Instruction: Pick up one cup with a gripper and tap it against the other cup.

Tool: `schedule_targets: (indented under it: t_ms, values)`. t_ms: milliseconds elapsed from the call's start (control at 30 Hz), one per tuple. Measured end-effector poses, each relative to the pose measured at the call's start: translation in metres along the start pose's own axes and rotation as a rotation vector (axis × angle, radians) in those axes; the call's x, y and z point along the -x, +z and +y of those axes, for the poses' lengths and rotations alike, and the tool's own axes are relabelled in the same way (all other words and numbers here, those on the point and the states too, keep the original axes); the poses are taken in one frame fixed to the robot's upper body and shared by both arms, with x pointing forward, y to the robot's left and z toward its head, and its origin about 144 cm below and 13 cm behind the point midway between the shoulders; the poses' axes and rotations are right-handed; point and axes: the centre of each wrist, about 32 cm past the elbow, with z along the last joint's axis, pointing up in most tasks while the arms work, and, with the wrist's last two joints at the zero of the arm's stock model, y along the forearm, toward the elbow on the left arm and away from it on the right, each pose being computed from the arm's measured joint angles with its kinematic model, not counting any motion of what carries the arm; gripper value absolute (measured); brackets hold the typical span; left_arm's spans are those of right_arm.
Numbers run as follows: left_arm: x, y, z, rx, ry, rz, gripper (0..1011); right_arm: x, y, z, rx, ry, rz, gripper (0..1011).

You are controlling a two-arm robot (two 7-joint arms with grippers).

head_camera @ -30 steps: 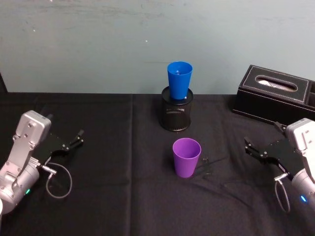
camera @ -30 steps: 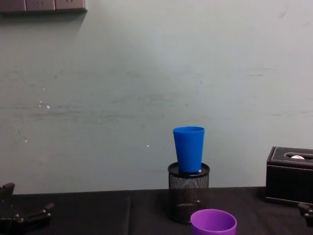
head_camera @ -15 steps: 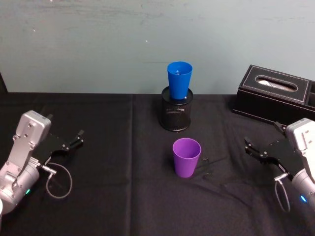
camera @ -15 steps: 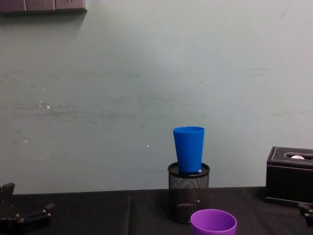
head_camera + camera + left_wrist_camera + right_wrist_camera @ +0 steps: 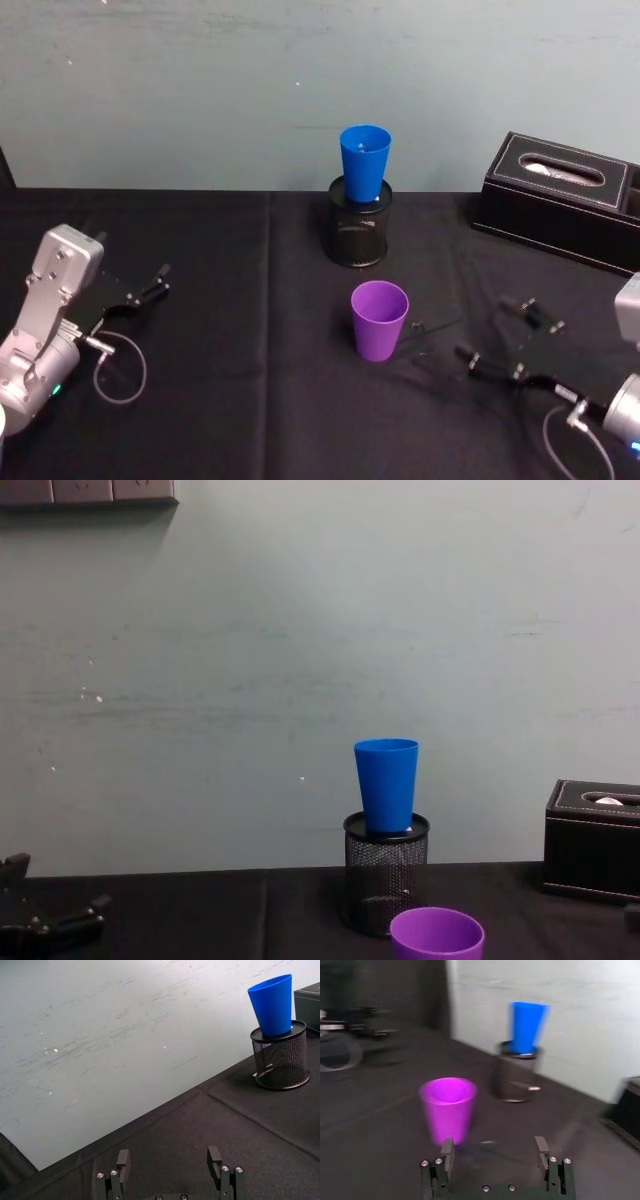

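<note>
The blue cup (image 5: 386,785) sits with its base level inside the pen holder's rim (image 5: 388,830), so the blue cup should stay upright when I tap the purple cup against it.
The purple cup (image 5: 379,320) (image 5: 448,1110) (image 5: 437,935) stands upright on the black cloth at mid-table. Behind it the blue cup (image 5: 364,163) (image 5: 272,1005) (image 5: 526,1027) (image 5: 386,785) sits upright on top of an upturned black mesh pen holder (image 5: 357,235) (image 5: 385,880). My right gripper (image 5: 482,326) (image 5: 494,1148) is low over the cloth to the right of the purple cup, pointed at it, open and holding nothing, a short gap away. My left gripper (image 5: 150,285) (image 5: 168,1158) rests open at the table's left side.
A black tissue box (image 5: 560,200) (image 5: 595,840) stands at the back right. A pale wall runs close behind the pen holder. A cable loop (image 5: 120,370) lies beside the left arm. Bare cloth lies between the left gripper and the cups.
My right gripper has moved left and lower, toward the purple cup, and now faces it. The cups and the left arm have stayed put.
</note>
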Motion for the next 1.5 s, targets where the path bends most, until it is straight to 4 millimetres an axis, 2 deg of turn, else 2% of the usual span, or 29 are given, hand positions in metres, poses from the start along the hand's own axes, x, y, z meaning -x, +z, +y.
schedule_targets:
  t_ms: [100,300,767,1133,1500]
  values:
    - [0.0,0.0,0.0,0.0,0.0,0.0,1011,0.001,-0.003,0.0,0.0,0.157,0.012,1003]
    - [0.0,0.0,0.0,0.0,0.0,0.0,1011,0.005,-0.002,0.01,-0.002,0.238,0.03,1003]
    - [0.0,0.0,0.0,0.0,0.0,0.0,1011,0.011,0.0,0.038,0.017,0.229,0.077,1003]
    - [0.0,0.0,0.0,0.0,0.0,0.0,1012,0.021,-0.001,0.07,0.031,0.245,0.044,1003]
    - [0.0,0.0,0.0,0.0,0.0,0.0,1011,0.023,-0.004,0.085,0.022,0.2,0.066,1003]
